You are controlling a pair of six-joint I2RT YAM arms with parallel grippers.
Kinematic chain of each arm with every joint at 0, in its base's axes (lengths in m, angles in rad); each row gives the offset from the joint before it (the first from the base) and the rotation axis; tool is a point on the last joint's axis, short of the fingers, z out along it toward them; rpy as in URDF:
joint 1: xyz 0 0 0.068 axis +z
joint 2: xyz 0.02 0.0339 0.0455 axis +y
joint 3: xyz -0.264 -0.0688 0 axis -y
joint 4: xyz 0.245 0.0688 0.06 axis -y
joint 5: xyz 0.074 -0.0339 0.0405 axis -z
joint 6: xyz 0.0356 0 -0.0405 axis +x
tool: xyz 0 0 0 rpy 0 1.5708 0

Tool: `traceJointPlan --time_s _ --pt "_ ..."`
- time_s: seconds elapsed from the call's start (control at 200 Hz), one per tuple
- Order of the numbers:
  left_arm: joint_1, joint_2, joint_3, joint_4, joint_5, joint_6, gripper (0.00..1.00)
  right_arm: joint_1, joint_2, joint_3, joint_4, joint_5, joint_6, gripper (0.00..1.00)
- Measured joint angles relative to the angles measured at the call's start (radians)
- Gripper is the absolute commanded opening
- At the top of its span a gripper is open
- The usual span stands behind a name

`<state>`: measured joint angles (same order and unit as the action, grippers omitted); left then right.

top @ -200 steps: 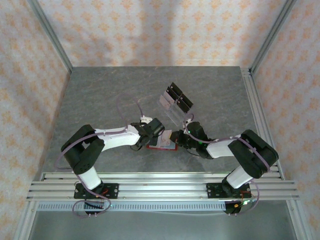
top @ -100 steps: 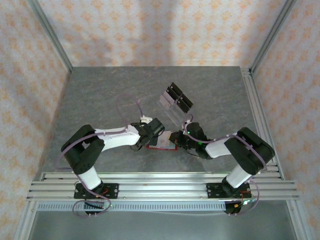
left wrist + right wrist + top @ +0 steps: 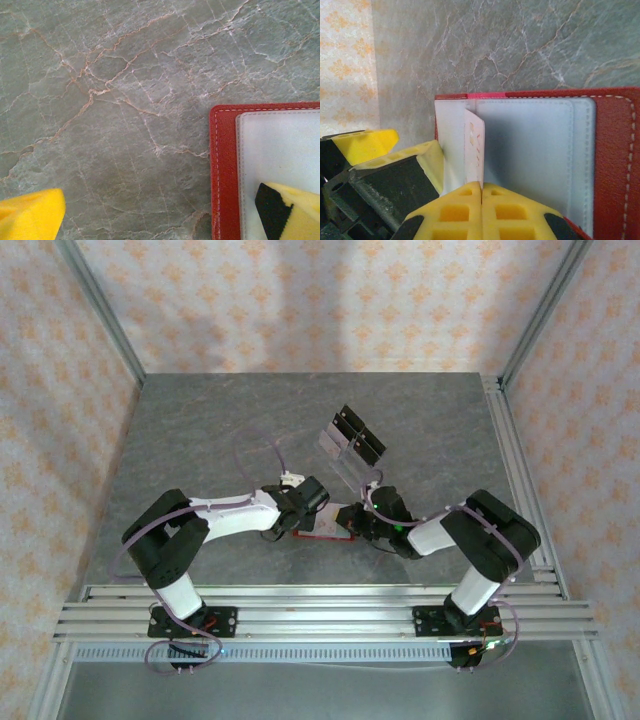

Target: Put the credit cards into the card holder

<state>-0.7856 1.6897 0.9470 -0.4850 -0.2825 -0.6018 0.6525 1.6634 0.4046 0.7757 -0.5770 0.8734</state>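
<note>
I can see the credit card partway in the pocket [image 3: 466, 150] with its outer edge standing up, so I should let go of it with my right gripper and push that edge [image 3: 482, 145] with closed fingers.
The card holder [image 3: 326, 531] lies open on the table between both grippers, red with pale inner pockets [image 3: 530, 150]. In the left wrist view its red corner [image 3: 225, 165] sits at lower right. My left gripper [image 3: 160, 217] is open wide, one yellow finger [image 3: 292, 210] resting on the holder's inner pocket, the other finger [image 3: 30, 215] over bare table. My right gripper [image 3: 481, 192] is shut on a thin pale credit card [image 3: 475, 142], held edge-on with its far end at the left pocket of the holder. In the top view the right gripper [image 3: 353, 521] is near the left gripper [image 3: 298, 519], with a gap between them over the holder.
A clear plastic stand with black blocks [image 3: 350, 440] stands just behind the grippers. The marbled grey table [image 3: 200, 440] stretches left and back. Patterned walls and metal rails [image 3: 510, 470] bound the space.
The right arm has drawn in and moved slightly left toward the holder. The left arm has stayed still.
</note>
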Motion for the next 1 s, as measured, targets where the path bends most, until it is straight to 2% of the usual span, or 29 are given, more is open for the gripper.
traceJointPlan --time_s 0.736,0.781,0.926,1.001 --pt "-0.003 0.0 0.0 0.001 0.0 -0.001 1.0 0.019 0.062 0.017 0.065 -0.001 0.032 0.0" --pt "-0.005 0.0 -0.001 0.001 -0.003 -0.001 1.0 0.022 0.068 0.021 0.071 -0.003 0.033 0.03" --pt "-0.006 0.0 -0.001 0.0 -0.006 -0.01 1.0 0.023 0.068 0.03 0.077 -0.014 0.053 0.28" --pt "-0.006 -0.001 0.0 -0.005 -0.007 -0.024 1.0 0.026 0.05 0.039 0.058 -0.018 0.047 0.37"
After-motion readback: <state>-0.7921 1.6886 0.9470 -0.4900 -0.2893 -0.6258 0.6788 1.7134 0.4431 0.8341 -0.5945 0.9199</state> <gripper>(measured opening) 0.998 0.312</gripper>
